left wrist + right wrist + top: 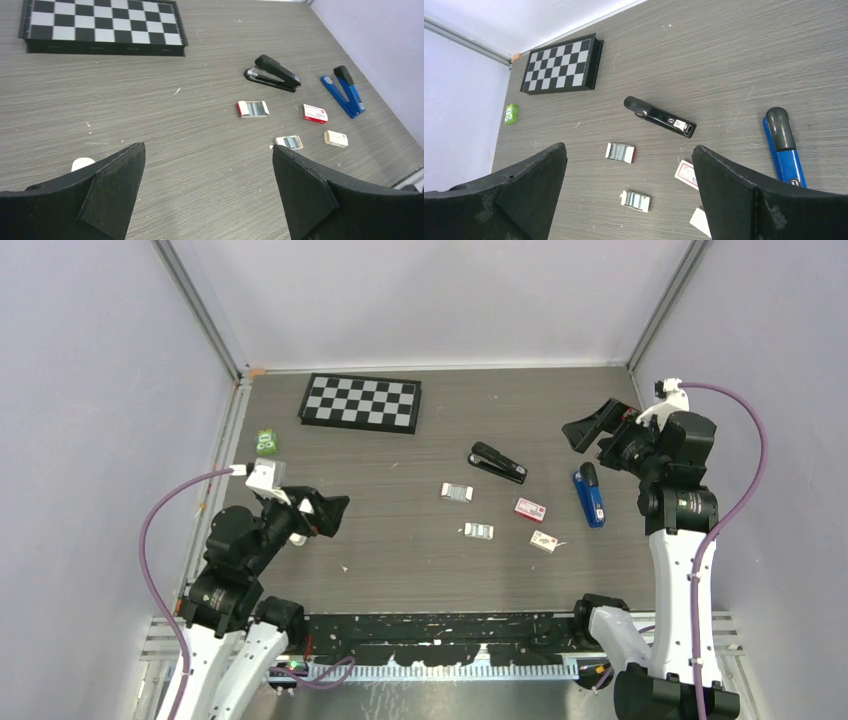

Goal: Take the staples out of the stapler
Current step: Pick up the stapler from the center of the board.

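Observation:
The white stapler (298, 539) lies clear of other things next to my open left gripper. I should keep moving toward its rounded far end (82, 163) until my fingers straddle it.
A black stapler (497, 462) lies with its top raised at mid-table; it also shows in the left wrist view (273, 73) and the right wrist view (660, 117). A blue stapler (589, 496) lies to its right, black top raised (345, 90). Two silvery ribbed staple packs sit in small open boxes on the table, one (457, 492) left of the black stapler and one (478, 531) nearer me. My left gripper (322, 512) is open and empty, well left of them. My right gripper (590, 425) is open and empty, held above the table near the blue stapler.
A red-and-white box (530, 509) and a whitish box (544, 541) lie near the staples. A folded chessboard (361, 402) lies at the back. A small green object (266, 441) sits at the left edge. Walls close three sides.

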Available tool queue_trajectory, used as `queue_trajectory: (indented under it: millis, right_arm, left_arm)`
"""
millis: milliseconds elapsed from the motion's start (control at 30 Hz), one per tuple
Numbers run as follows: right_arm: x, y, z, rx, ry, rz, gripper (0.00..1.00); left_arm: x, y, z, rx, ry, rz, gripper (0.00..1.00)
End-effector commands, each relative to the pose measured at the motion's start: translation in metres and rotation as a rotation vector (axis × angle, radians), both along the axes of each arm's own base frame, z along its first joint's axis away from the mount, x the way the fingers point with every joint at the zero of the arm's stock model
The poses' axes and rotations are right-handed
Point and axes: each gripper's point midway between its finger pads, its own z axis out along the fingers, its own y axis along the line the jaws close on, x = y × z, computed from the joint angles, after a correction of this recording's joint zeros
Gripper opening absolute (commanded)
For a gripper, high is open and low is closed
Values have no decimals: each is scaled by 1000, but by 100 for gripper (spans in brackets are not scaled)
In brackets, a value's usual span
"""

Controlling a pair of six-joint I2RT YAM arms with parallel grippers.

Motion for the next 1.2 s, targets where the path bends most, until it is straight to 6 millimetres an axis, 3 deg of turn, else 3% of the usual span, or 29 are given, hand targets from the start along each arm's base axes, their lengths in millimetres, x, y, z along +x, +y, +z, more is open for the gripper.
queue_trajectory:
  millis: [0, 167, 333, 500, 567, 833, 1167]
  right_arm:
    - [-4, 6, 15, 18, -30, 25, 100]
    - [-7, 19, 7, 10, -46, 124, 99]
    - [-15, 36, -7, -53, -85, 296, 99]
    - [-38, 65, -23, -120, -161, 587, 100]
    - [-42, 65, -29, -157, -155, 616, 100]
    - [-47, 68, -38, -187, -138, 648, 100]
    - [-52, 71, -43, -206, -131, 661, 99]
  left_arm:
    - [9, 17, -7, 44, 20, 101, 100]
    - [16, 43, -16, 91, 59, 249, 100]
    - [19, 46, -27, 146, 132, 263, 100]
    - [30, 55, -52, 221, 246, 315, 100]
    - [32, 56, -66, 251, 319, 327, 100]
    - [37, 53, -67, 346, 346, 267, 100]
    - [58, 54, -104, 453, 489, 270, 100]
